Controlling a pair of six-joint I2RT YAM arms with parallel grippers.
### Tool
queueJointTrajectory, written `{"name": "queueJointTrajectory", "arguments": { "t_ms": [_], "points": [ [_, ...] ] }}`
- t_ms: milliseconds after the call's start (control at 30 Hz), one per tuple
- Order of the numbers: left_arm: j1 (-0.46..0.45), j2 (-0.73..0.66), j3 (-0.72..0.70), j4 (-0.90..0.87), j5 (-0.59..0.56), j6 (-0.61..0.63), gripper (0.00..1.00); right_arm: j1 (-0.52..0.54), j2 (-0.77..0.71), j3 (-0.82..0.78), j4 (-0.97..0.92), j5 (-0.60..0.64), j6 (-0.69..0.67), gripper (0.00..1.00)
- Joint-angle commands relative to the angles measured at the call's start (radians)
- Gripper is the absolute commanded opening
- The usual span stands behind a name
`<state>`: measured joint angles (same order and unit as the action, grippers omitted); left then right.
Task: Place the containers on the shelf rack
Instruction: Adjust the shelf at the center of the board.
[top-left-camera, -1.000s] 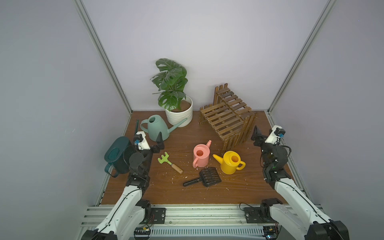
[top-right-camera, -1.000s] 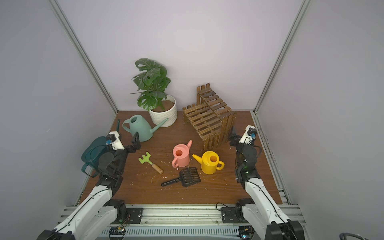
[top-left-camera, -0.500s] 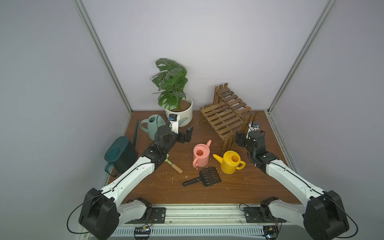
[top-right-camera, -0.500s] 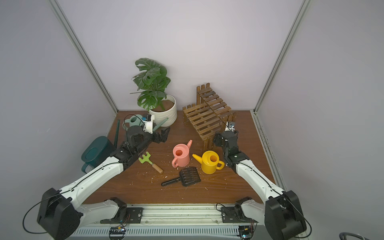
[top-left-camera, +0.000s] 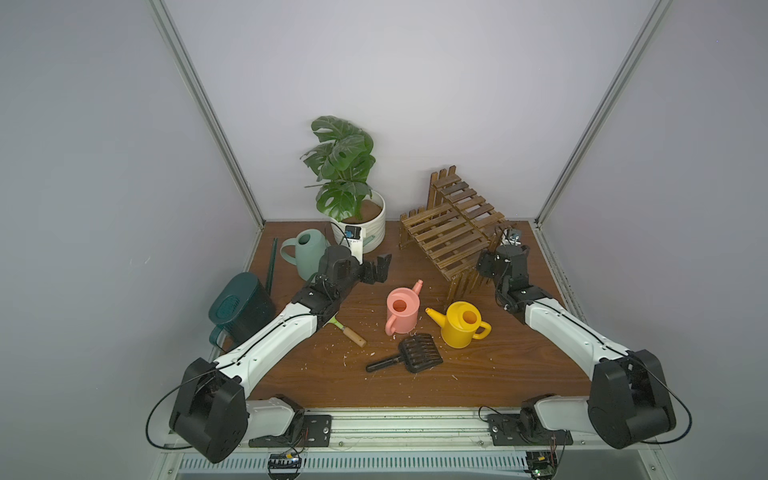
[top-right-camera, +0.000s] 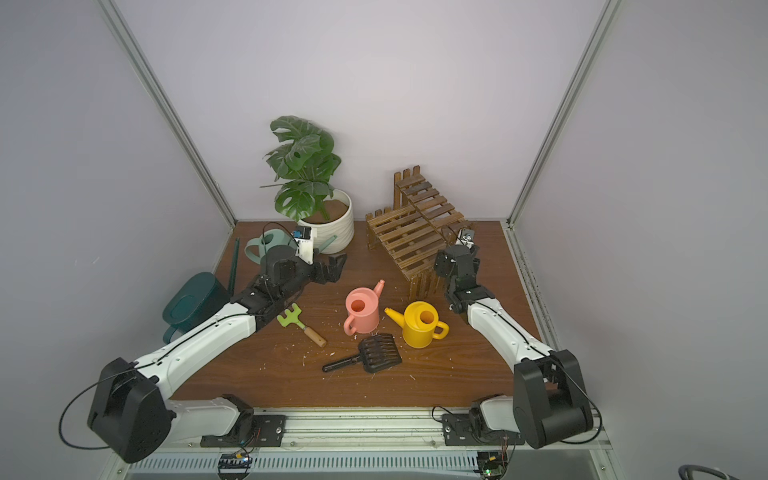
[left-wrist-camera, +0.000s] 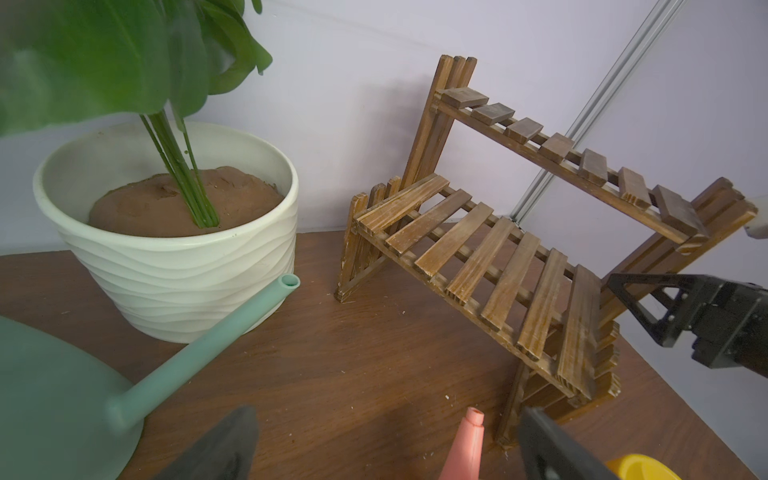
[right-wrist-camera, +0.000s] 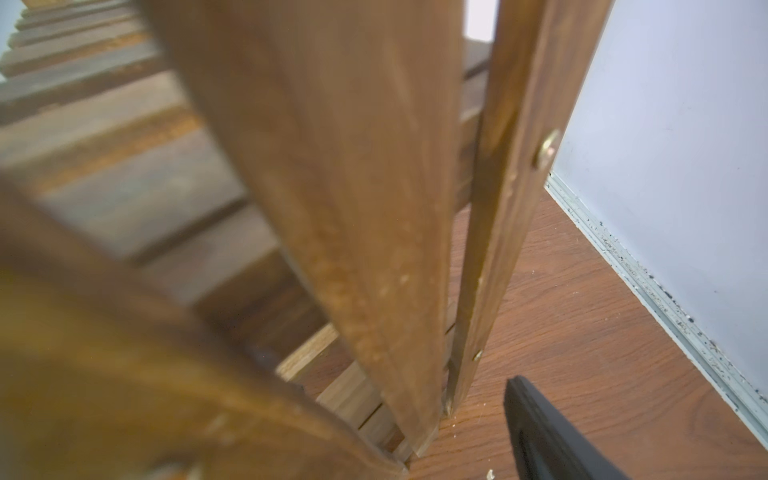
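Note:
The shelf rack stands slanted (top-left-camera: 449, 230) to the back wall, so my left gripper should grab its end post (top-left-camera: 404, 225) next to the white pot and turn the shelf rack straight.
The shelf rack (top-left-camera: 449, 232) (top-right-camera: 411, 232) stands askew at the back right, nothing on it. A pink can (top-left-camera: 401, 311) and a yellow can (top-left-camera: 461, 324) stand mid-table in front of it. The sage-green can (top-left-camera: 307, 253) is at the back left and the dark teal can (top-left-camera: 241, 307) at the left edge. My left gripper (top-left-camera: 376, 270) (left-wrist-camera: 386, 415) hovers open between the sage can's spout (left-wrist-camera: 199, 349) and the pink spout (left-wrist-camera: 471, 432), holding nothing. My right gripper (top-left-camera: 484, 268) is open at the rack's right side panel (right-wrist-camera: 353, 208). One finger (right-wrist-camera: 552, 436) stands apart from the slats; the other is hidden.
A white ribbed pot (top-left-camera: 370, 220) with a leafy plant stands at the back beside the rack. A green hand rake (top-right-camera: 299, 326) and a black scoop (top-left-camera: 411, 355) lie near the cans. The dark teal can's thin spout points along the left wall.
Both arms have stretched out from the front corners. The left gripper has come to the gap between the sage and pink cans, and the right one to the rack's side panel.

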<state>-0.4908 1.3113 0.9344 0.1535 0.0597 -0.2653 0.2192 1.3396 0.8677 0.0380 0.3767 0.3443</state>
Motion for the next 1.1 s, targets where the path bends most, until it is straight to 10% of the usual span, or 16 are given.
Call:
{"name": "queueJointTrajectory", "arguments": {
  "t_ms": [0, 400, 700, 1067],
  "points": [
    [-0.015, 0.039, 0.054, -0.017, 0.037, -0.013, 1.0, -0.048, 0.008, 0.043, 0.006, -0.026, -0.033, 0.7],
    [-0.069, 0.464, 0.574, -0.252, 0.054, -0.008, 1.0, -0.189, 0.09, 0.163, -0.038, -0.176, -0.168, 0.34],
    [-0.061, 0.86, 1.094, -0.502, 0.006, 0.03, 0.94, -0.218, 0.117, 0.156, 0.001, -0.25, -0.214, 0.33],
    [-0.037, 1.05, 1.27, -0.502, 0.006, 0.024, 0.71, -0.219, 0.13, 0.167, -0.016, -0.315, -0.214, 0.33]
  ]
}}
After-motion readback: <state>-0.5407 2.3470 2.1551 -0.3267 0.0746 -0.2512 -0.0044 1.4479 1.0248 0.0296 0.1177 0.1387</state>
